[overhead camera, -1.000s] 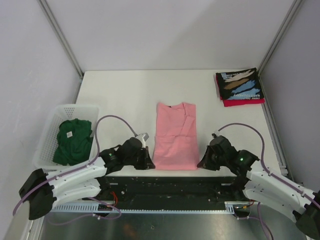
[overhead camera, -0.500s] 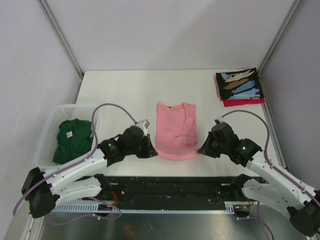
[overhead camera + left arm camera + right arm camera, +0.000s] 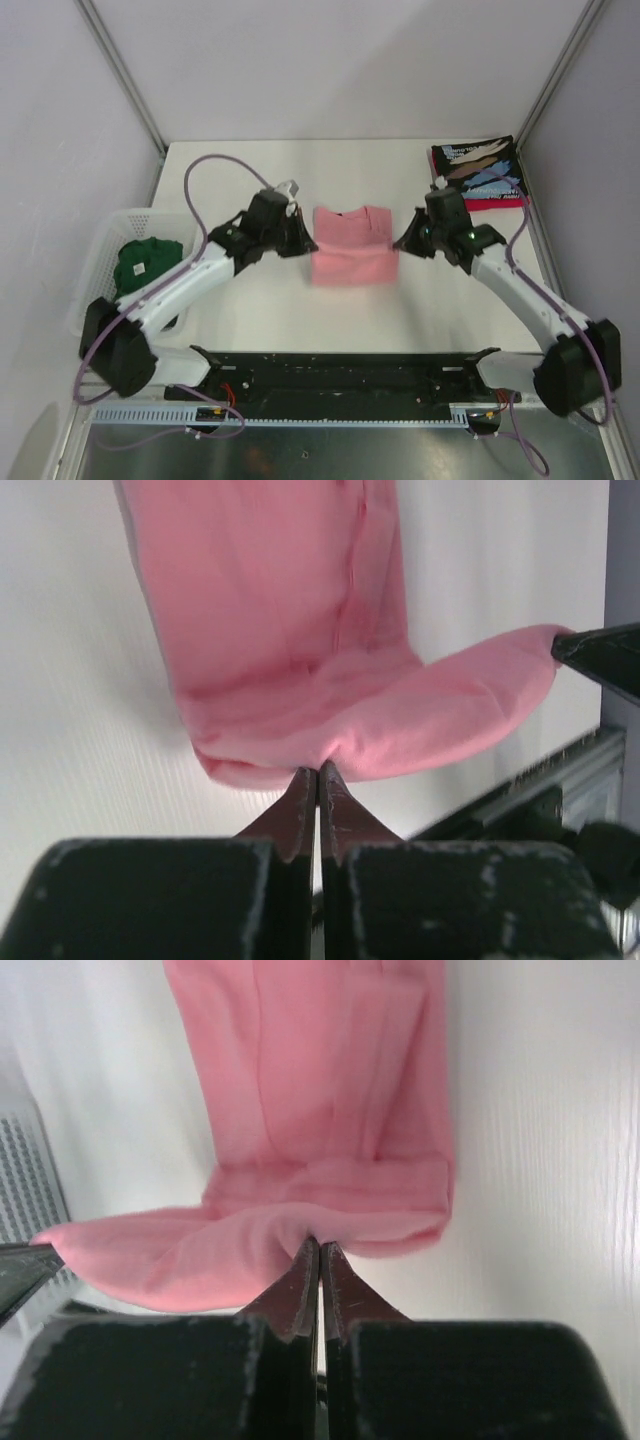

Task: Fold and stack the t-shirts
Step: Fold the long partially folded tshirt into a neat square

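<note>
The pink t-shirt's hem (image 3: 355,247) is hanging parallel to its far edge (image 3: 346,212), so the robot's left gripper should go on bringing the hem over until it meets that edge, and then let go.
The pink t-shirt (image 3: 350,250) lies mid-table, its near half lifted and doubled back over the far half. My left gripper (image 3: 303,243) is shut on the hem's left corner, and the pink t-shirt (image 3: 300,660) hangs from its tips (image 3: 318,772). On the right corner my right gripper (image 3: 403,240) is shut too, pinching the pink t-shirt (image 3: 320,1140) at its tips (image 3: 319,1245). A dark green t-shirt (image 3: 140,268) sits crumpled in the basket. At the far right corner a folded black printed t-shirt (image 3: 480,170) rests on a folded red one (image 3: 490,205).
The white slatted basket (image 3: 95,275) stands at the table's left edge, beside my left arm. Grey walls close in the table at the back and both sides. A black rail (image 3: 340,362) runs along the near edge.
Both grippers have carried the pink t-shirt's near hem up and away from me, from the near table edge toward the collar, so the shirt now looks about half as long.
</note>
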Controlling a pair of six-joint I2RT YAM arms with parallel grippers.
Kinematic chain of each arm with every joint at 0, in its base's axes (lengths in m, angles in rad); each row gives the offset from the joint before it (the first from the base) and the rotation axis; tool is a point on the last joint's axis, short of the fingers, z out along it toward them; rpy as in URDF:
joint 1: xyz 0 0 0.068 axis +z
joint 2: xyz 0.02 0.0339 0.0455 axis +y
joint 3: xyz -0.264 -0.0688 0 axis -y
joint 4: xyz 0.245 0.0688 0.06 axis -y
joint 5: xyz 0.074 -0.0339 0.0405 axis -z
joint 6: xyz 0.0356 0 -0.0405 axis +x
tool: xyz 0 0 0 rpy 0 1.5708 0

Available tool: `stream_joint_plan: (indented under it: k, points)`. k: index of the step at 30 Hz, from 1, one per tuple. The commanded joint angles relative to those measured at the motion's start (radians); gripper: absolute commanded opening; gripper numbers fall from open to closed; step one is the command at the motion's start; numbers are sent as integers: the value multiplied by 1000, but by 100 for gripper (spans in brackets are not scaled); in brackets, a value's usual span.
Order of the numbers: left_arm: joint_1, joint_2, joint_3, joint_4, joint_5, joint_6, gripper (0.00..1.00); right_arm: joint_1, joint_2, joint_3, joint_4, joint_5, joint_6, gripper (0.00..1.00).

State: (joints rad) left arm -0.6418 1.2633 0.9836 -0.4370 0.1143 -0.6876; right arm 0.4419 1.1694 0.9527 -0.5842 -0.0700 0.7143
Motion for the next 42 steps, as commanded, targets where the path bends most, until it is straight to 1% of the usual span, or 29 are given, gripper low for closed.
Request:
stream_joint_plan:
  k: [1, 5, 8, 11, 15, 19, 24, 28, 30, 31, 32, 33, 34, 35, 36, 37, 39, 40, 42]
  points:
    - [106, 187, 203, 55, 26, 102, 0, -89, 190, 134, 240, -36, -84, 0]
    - [192, 452, 394, 99, 38, 133, 0, -150, 449, 245, 420, -71, -97, 0]
    - [232, 639, 526, 145, 46, 141, 0, -184, 653, 335, 533, -111, -91, 0]
    - [250, 809, 656, 166, 64, 146, 0, -209, 841, 439, 585, -172, -59, 0]
    - [260, 956, 764, 167, 79, 145, 0, -219, 990, 548, 589, -202, -22, 0]
    - [265, 980, 765, 169, 73, 145, 0, -217, 1031, 572, 562, -203, -21, 0]
    - [281, 941, 773, 172, 76, 156, 0, -225, 1001, 582, 533, -203, -33, 1]
    - [301, 906, 804, 172, 79, 165, 0, -234, 953, 646, 473, -174, -67, 7]
    - [314, 896, 820, 172, 84, 167, 1, -239, 942, 700, 432, -151, -89, 13]
    - [321, 896, 829, 173, 93, 169, 4, -241, 943, 728, 409, -143, -97, 17]
    - [328, 900, 842, 171, 108, 174, 9, -246, 947, 752, 388, -139, -102, 22]
    - [335, 905, 853, 172, 130, 177, 20, -250, 953, 772, 370, -138, -102, 29]
    - [341, 909, 861, 172, 151, 178, 34, -255, 959, 787, 353, -140, -98, 36]
    - [348, 910, 866, 171, 164, 179, 45, -259, 962, 795, 342, -141, -96, 42]
    - [353, 906, 864, 171, 170, 181, 53, -261, 961, 799, 335, -141, -96, 47]
    - [356, 895, 855, 171, 172, 183, 59, -262, 956, 796, 331, -139, -97, 49]
    - [359, 865, 831, 172, 170, 188, 63, -256, 932, 777, 330, -134, -102, 49]
    - [358, 845, 811, 172, 163, 188, 63, -248, 917, 764, 326, -126, -107, 48]
    - [359, 800, 756, 172, 152, 180, 52, -226, 888, 732, 323, -115, -123, 43]
